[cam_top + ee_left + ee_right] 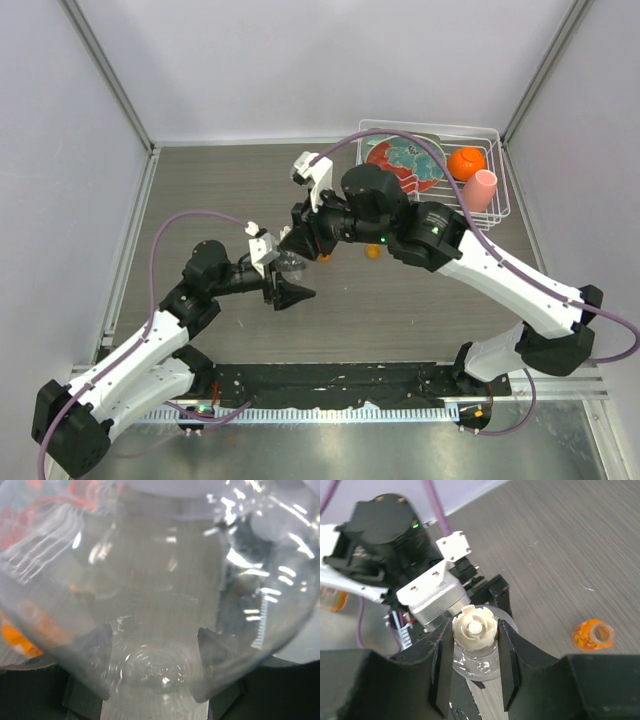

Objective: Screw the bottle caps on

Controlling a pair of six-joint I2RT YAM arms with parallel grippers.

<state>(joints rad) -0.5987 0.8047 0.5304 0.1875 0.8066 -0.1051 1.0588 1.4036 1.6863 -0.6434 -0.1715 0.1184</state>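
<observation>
The cream-white cap is sitting level on the clear bottle's neck. My right gripper should go on turning the cap until its wrist reaches the end of this turn, and then let go.
My left gripper is shut on the clear bottle, which fills its view; the fingers press its sides near the base. The cream-white cap sits on that bottle's neck. My right gripper is shut on the cap, one finger on each side. Both grippers meet above the middle of the table. The orange bottle stands apart on the table with its neck uncapped. A tiny orange spot near the right gripper may be the orange cap; it is too small to tell.
A white wire basket stands at the back right, holding a patterned plate, an orange bowl and a pink cup. Grey walls enclose the wooden table.
</observation>
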